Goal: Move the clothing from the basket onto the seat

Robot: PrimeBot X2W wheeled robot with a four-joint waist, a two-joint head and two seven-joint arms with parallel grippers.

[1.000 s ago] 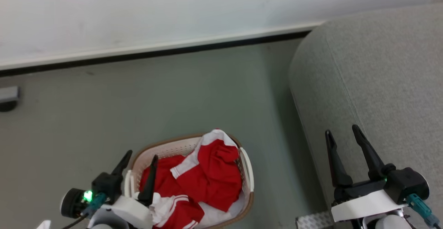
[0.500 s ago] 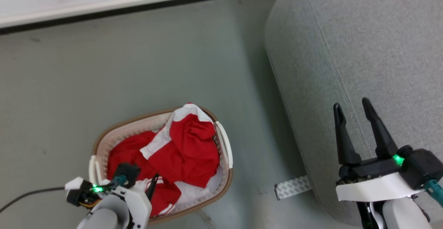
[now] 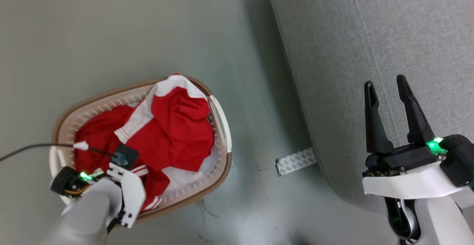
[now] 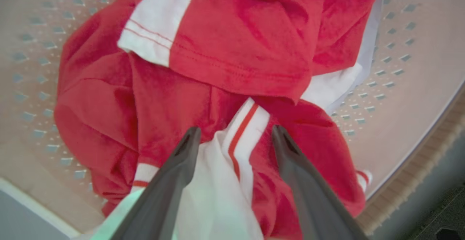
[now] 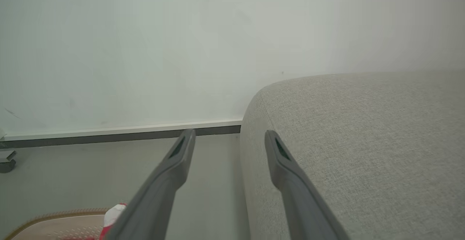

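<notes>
I expect the white-trimmed fold [image 3: 141, 171] to come away from that panelled garment when I lift it, because the striped trim ends before it reaches the broad white panel [image 3: 141, 115].
The clothing [image 3: 174, 126] is a heap of red garments with white panels, lying in the oval white basket [image 3: 92, 96] on the floor. In the left wrist view my left gripper [image 4: 235, 131] points down into the basket [image 4: 392, 69], open. Its fingers straddle a white, red-striped fold of the clothing [image 4: 236, 44] just above it. In the head view my left wrist [image 3: 122, 171] hides those fingers. My right gripper [image 3: 385, 81] stands open and empty over the edge of the grey seat [image 3: 370, 33]. The right wrist view shows that gripper [image 5: 229, 134], the seat [image 5: 363, 142], the basket rim [image 5: 54, 218] and a bit of clothing [image 5: 114, 211].
A patterned grey strip [image 3: 295, 161] lies on the floor at the seat's foot. A black cable [image 3: 26, 149] runs from my left wrist over the basket's left side. A pale wall with a dark baseboard [image 5: 109, 133] stands beyond the basket.
The head camera has tilted down, so the whole picture shifted. My left gripper has turned from pointing forward to pointing down into the basket over the clothing. The right gripper stays open.
</notes>
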